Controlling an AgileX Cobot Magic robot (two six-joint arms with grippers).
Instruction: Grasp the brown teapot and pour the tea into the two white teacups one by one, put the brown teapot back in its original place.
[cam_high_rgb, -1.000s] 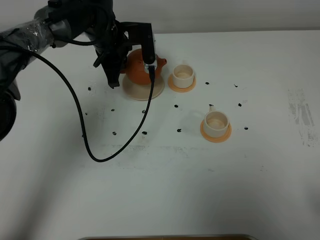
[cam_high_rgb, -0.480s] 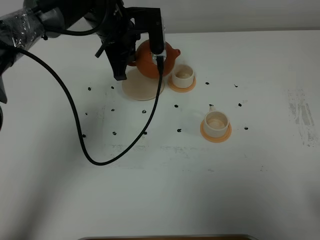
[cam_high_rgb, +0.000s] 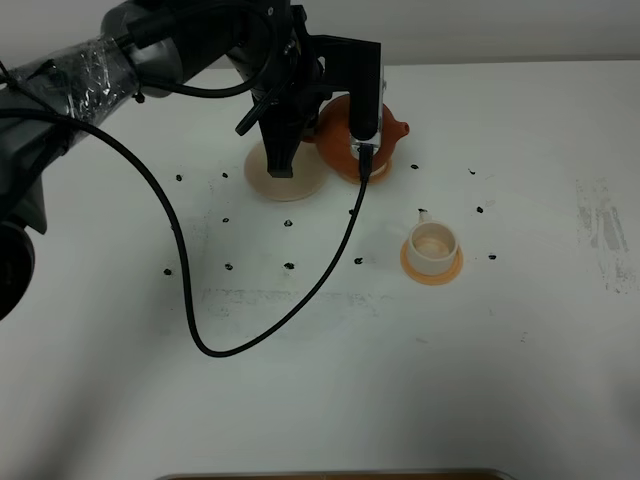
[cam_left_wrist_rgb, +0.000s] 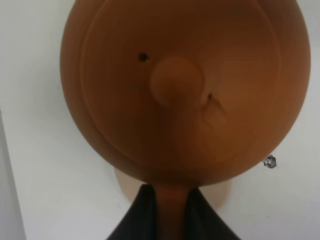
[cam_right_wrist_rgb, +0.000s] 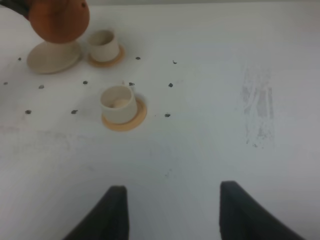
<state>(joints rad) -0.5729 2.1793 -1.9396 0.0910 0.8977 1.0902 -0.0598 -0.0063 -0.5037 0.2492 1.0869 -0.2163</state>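
The brown teapot's spout (cam_high_rgb: 401, 129) is pointing past the near teacup, so the robot's left gripper should move the teapot closer and turn its spout toward that teacup (cam_high_rgb: 433, 244) before it pours.
My left gripper (cam_high_rgb: 318, 125) is shut on the loop handle of the brown teapot (cam_high_rgb: 345, 140) and holds it in the air, spout pointing right. In the left wrist view the teapot (cam_left_wrist_rgb: 180, 85) fills the picture, and the two fingers (cam_left_wrist_rgb: 145, 217) clamp its handle. The cream saucer (cam_high_rgb: 285, 172) lies bare just left of the pot. The far white teacup (cam_right_wrist_rgb: 103, 45) shows only in the right wrist view, beside the teapot (cam_right_wrist_rgb: 59, 20); the pot hides it from the high camera. The near teacup (cam_high_rgb: 432, 243) stands on its orange coaster (cam_high_rgb: 432, 268). My right gripper (cam_right_wrist_rgb: 172, 210) is open over bare table.
A black cable (cam_high_rgb: 200, 310) hangs from the left arm and loops over the table's middle left. Small black marks (cam_high_rgb: 289, 266) dot the white table around the cups and saucer. A grey smudge (cam_high_rgb: 600, 225) marks the right side.
The left gripper has lifted the teapot off the cream saucer and carried it to the right, to above the far teacup. The cups and the right gripper have not moved.
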